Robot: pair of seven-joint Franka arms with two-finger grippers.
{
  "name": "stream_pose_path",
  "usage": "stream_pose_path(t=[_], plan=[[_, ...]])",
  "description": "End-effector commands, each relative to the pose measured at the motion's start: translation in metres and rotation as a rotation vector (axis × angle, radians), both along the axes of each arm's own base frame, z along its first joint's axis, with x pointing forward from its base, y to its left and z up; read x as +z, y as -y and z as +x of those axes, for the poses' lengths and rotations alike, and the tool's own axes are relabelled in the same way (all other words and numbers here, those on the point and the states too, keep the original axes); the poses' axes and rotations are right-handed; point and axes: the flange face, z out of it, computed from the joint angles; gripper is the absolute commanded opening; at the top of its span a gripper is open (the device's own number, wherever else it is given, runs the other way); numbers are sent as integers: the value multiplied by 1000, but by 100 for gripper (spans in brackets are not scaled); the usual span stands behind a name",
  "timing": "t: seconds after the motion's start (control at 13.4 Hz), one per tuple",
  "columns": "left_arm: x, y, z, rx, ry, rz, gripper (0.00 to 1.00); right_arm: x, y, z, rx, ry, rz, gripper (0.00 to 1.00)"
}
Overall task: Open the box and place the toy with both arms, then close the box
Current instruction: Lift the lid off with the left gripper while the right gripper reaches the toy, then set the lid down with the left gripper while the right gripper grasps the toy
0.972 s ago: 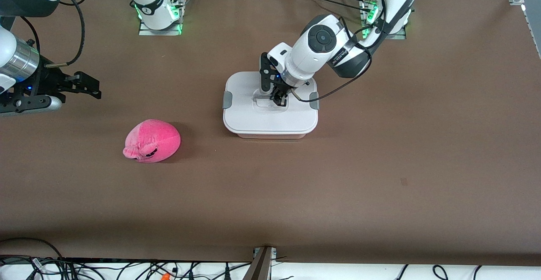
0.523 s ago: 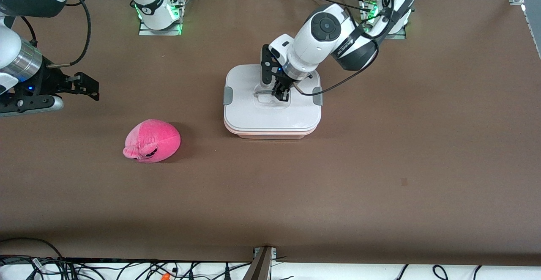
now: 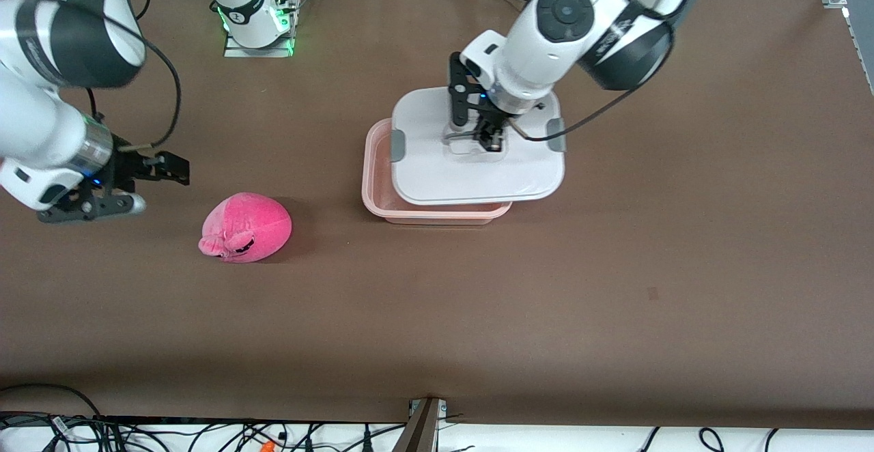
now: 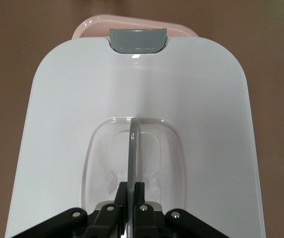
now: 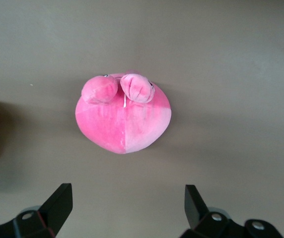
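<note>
A seam (image 5: 125,130) goes down the toy's rounded fuzzy back, so the hot-pink plush toy (image 3: 246,227) will gather into a narrow fold there when I pick it up.
The pale pink tub (image 3: 377,192) of the box sits mid-table. Its white lid (image 3: 478,165) with grey side clips is lifted off and hangs above the tub, shifted toward the left arm's end. My left gripper (image 3: 483,139) is shut on the lid's thin centre handle (image 4: 132,148); the lid (image 4: 72,124) fills the left wrist view, with the tub's rim (image 4: 92,26) showing past it. The hot-pink plush toy (image 3: 246,227) lies on the table toward the right arm's end. My right gripper (image 3: 167,168) is open, over the table beside the toy. The toy (image 5: 123,119) lies ahead of its fingers (image 5: 57,201).
The brown table (image 3: 614,267) stretches wide around the box and toy. The arm bases (image 3: 256,25) stand at the edge farthest from the front camera. Cables (image 3: 205,435) lie past the table's nearest edge.
My left gripper has lifted the lid off the tub and carried it toward the left arm's end. My right arm has swung toward the toy.
</note>
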Motion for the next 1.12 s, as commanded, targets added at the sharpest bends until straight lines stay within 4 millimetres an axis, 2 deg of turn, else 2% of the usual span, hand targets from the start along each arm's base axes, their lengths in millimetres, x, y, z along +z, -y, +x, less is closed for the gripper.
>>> stream_pose_path(t=[0.0, 0.07, 0.15, 0.3, 0.45, 0.67, 0.9, 1.05], plan=[[30, -79, 31, -12, -11, 61, 0, -14, -7, 7, 8, 14, 19, 100], [31, -119, 49, -23, -11, 73, 0, -34, -6, -1, 6, 32, 26, 100], [35, -150, 64, -42, 8, 74, 0, -43, -3, -16, 2, 72, 37, 100], [33, -206, 81, -76, 9, 90, 0, -74, -2, -37, 3, 125, 44, 100], [23, -260, 96, -122, 10, 96, 0, -104, -12, -32, 10, 147, 48, 100], [3, -319, 108, -181, -3, 103, 0, -152, -27, -45, 37, 207, 63, 100], [-30, -382, 131, -245, 48, 145, 0, -187, -29, -40, 43, 246, 66, 100], [-46, -393, 138, -288, 56, 206, 0, -197, -29, -35, 50, 266, 67, 99]])
